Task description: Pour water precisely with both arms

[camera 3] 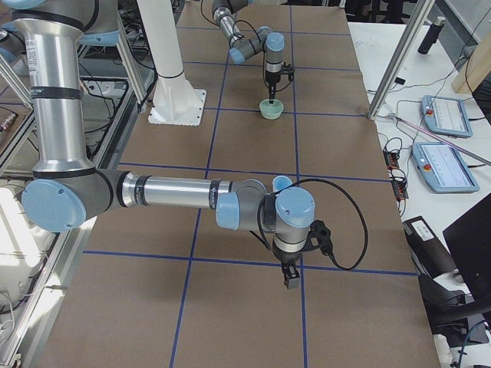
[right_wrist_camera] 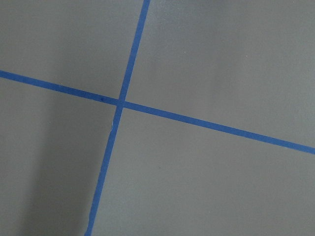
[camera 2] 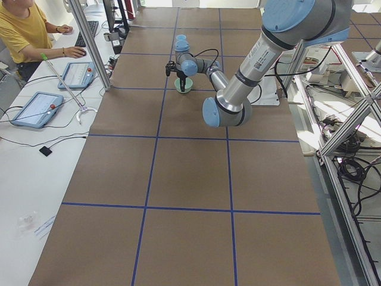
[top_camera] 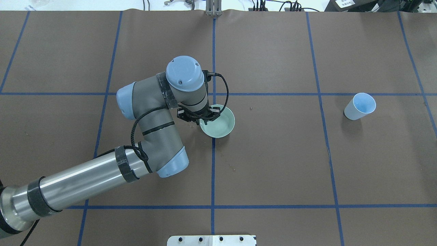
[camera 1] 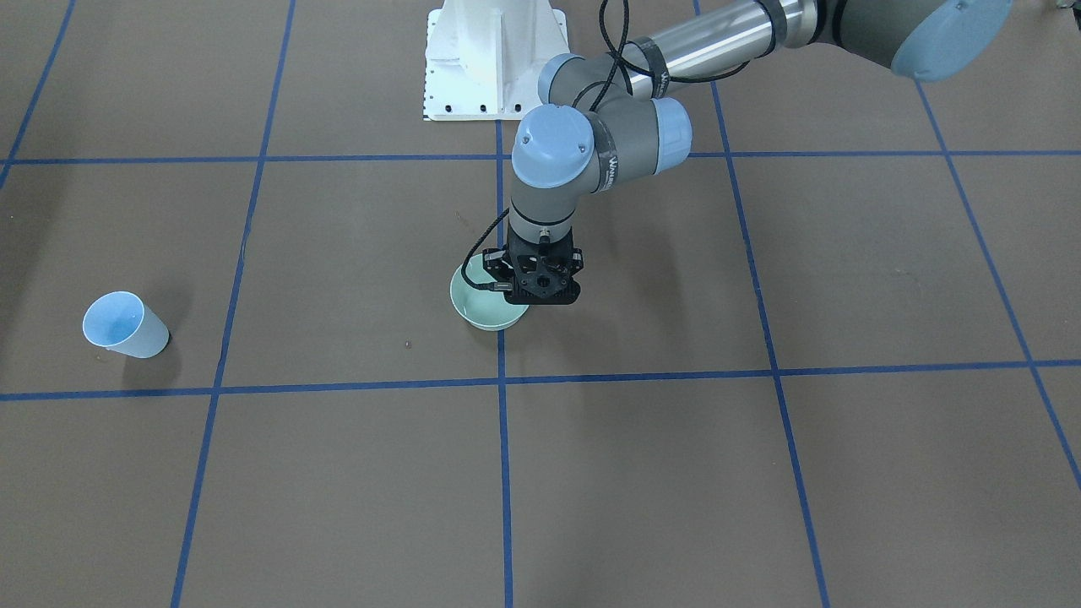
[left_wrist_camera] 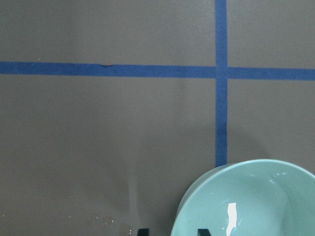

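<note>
My gripper will lift and carry the mint-green bowl (camera 1: 482,308), and I expect water in it to ripple but stay in, because a sharp bright streak (left_wrist_camera: 231,219) shines inside the bowl.
A mint-green bowl (top_camera: 222,124) stands at the table's middle, on a blue tape line. My left gripper (top_camera: 203,119) points straight down at its rim on the left side. In the left wrist view the two fingertips (left_wrist_camera: 142,231) sit apart, one outside and one inside the bowl's (left_wrist_camera: 246,201) wall, so it is open astride the rim. A few water droplets (left_wrist_camera: 106,221) glint on the table beside the bowl. A light-blue cup (top_camera: 360,106) stands upright far to the right. My right gripper (camera 3: 290,280) hangs over bare table beyond that cup (camera 3: 282,182); I cannot tell its state.
The white pedestal (camera 1: 494,59) stands at the robot's edge. A person (camera 2: 24,30) sits at a side desk with tablets (camera 2: 36,107). Aluminium posts (camera 2: 89,42) rise along the table's far edge. Blue tape lines grid the brown surface.
</note>
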